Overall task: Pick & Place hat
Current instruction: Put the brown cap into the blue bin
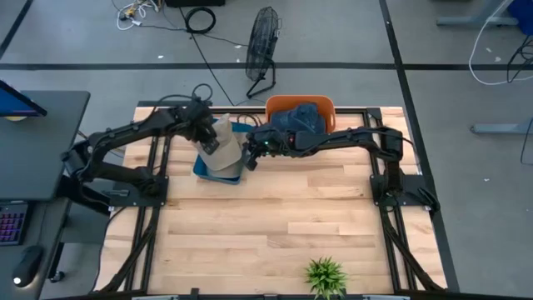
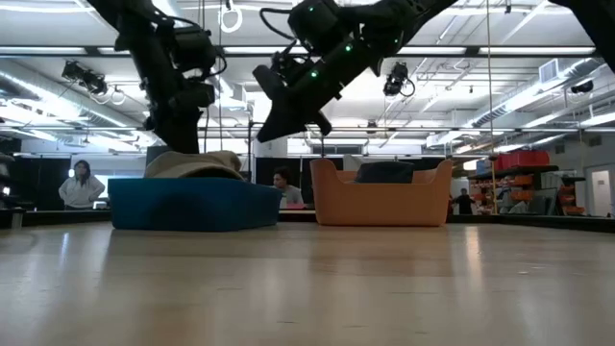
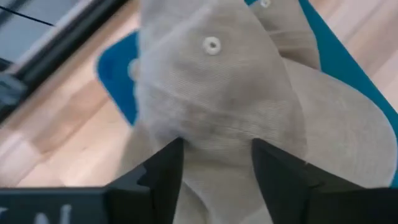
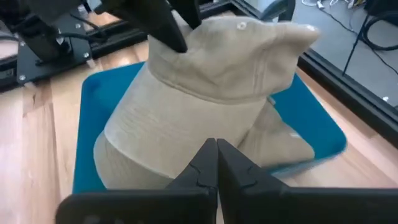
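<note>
Next, I open my left gripper, pinch the cap top's cloth (image 3: 217,96) anew and lift the beige cap farther in, as its top spills over the blue tray's edge (image 1: 201,152).
A beige cap (image 1: 221,147) lies in a blue tray (image 1: 204,170) at the table's far middle; it also shows in the right wrist view (image 4: 211,93) and the low view (image 2: 197,163). My left gripper (image 1: 208,133) stands over it, part open around its crown. My right gripper (image 4: 216,155) is shut and empty, held above the tray's right side (image 1: 254,150), raised clear of it in the low view (image 2: 279,115). A dark blue hat (image 1: 300,117) lies in an orange bin (image 1: 326,107) behind. My left gripper is open over the cap's crown cloth (image 3: 217,149), below the top eyelet, with no fold of it gripped. The fingers come from above, slanting from the table's left. The cap rests in the blue tray, its brim (image 3: 348,124) lying over the tray floor.
The orange bin (image 2: 384,197) stands right of the blue tray (image 2: 192,207) at the far edge. A small green plant (image 1: 325,275) stands at the near edge. Bare wood lies between. A floor fan (image 1: 262,46) stands beyond the table; people show in the room behind.
</note>
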Available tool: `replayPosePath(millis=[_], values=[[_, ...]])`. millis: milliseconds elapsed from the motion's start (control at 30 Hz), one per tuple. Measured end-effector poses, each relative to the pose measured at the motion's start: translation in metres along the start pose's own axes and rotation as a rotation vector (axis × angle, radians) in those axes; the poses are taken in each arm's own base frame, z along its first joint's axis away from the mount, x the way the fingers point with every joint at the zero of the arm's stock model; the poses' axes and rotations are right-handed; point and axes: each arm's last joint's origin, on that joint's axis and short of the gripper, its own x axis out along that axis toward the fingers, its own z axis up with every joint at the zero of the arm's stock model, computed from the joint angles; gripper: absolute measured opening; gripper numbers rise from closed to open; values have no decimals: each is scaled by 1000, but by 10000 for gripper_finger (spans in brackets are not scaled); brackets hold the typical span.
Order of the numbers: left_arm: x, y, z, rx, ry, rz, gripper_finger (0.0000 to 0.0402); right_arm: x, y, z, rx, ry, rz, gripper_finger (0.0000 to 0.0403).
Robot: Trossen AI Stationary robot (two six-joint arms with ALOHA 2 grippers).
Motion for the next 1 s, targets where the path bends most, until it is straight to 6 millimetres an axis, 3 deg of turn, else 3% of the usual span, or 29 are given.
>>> replayPosePath(millis=[133, 233, 333, 533, 733, 1000], values=[[11, 5, 1, -20, 46, -79, 223, -15, 0, 10, 4, -13, 3, 1], [20, 4, 2, -16, 80, -115, 216, -33, -1, 23, 12, -47, 10, 1], [26, 2, 3, 5, 86, -148, 167, -50, -2, 32, 6, -58, 13, 0], [26, -1, 5, 4, 70, -217, 17, -87, -4, 49, 5, -94, 21, 0], [22, -4, 6, 32, 46, -254, 4, -108, -5, 58, -7, -127, -5, 0], [21, -12, 6, 87, 26, -257, 28, -112, 0, 53, -66, -88, -16, 0]])
